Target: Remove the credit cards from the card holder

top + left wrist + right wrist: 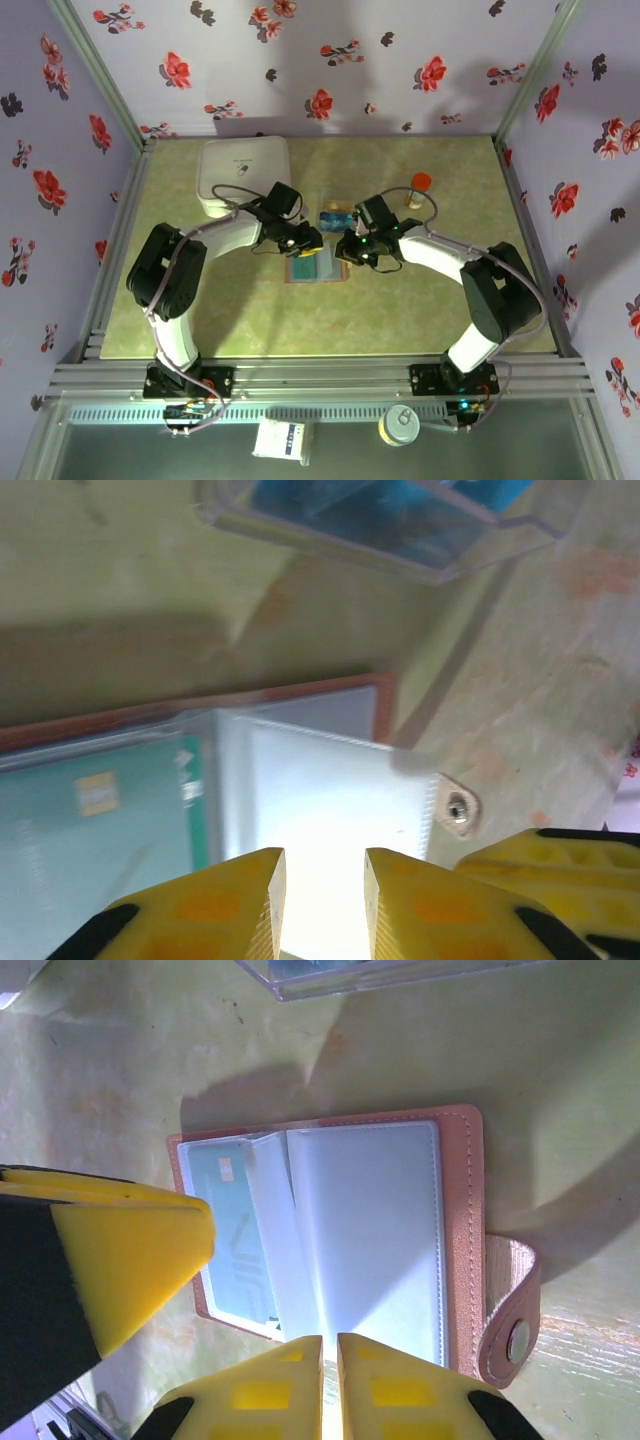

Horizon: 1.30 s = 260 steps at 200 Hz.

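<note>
The pale sleeve is standing half-turned along the edge of the teal card, so the robot's right gripper should lay the sleeve down flat toward the snap strap before it reaches for the card.
The card holder lies open on the table, tan leather outside, with clear sleeves fanned up and a snap strap to one side. A teal credit card sits inside a sleeve. My right gripper is slightly open at the near edge of a clear sleeve page. My left gripper stands open just over a pale sleeve, near the holder's middle. Blue cards lie in the clear tray.
A clear plastic tray sits just beyond the holder. A white rounded box stands at the back left, and a small orange-capped bottle at the back right. The left gripper's yellow finger crowds the holder's left side.
</note>
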Each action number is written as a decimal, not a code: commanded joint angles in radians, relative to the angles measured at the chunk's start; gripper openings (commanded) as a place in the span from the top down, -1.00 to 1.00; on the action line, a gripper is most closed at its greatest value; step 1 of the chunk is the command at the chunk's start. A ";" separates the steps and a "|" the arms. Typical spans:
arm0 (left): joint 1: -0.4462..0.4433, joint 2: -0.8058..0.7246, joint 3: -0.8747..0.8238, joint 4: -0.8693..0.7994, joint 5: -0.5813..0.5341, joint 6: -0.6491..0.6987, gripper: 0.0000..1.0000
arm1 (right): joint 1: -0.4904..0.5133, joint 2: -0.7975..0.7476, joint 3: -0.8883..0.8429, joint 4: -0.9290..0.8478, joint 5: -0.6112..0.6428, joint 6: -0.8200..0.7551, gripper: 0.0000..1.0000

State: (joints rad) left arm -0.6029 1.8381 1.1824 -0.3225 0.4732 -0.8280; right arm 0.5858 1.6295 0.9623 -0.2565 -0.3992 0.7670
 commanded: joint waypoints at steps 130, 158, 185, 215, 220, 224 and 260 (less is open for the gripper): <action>0.036 -0.077 -0.101 0.026 -0.005 0.020 0.53 | 0.057 0.057 0.104 -0.094 0.070 -0.034 0.38; 0.039 -0.082 -0.105 0.024 -0.006 0.021 0.53 | 0.067 0.098 0.126 -0.101 0.058 -0.038 0.39; 0.046 -0.094 -0.122 0.025 -0.009 0.022 0.53 | 0.092 0.131 0.154 -0.080 0.020 -0.023 0.63; 0.066 -0.107 -0.152 0.024 -0.015 0.029 0.55 | 0.120 0.158 0.188 -0.043 -0.002 0.005 0.87; 0.070 -0.109 -0.159 0.025 -0.018 0.032 0.55 | 0.123 0.162 0.193 -0.041 -0.002 0.008 0.89; 0.071 -0.111 -0.163 0.023 -0.024 0.035 0.55 | 0.126 0.166 0.196 -0.039 -0.003 0.010 0.89; 0.088 -0.088 -0.198 0.012 -0.050 0.060 0.58 | 0.129 0.187 0.192 -0.015 -0.008 0.023 0.94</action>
State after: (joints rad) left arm -0.5285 1.7542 1.0149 -0.2996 0.4480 -0.8082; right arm 0.7116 1.7908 1.1397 -0.2966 -0.3954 0.7700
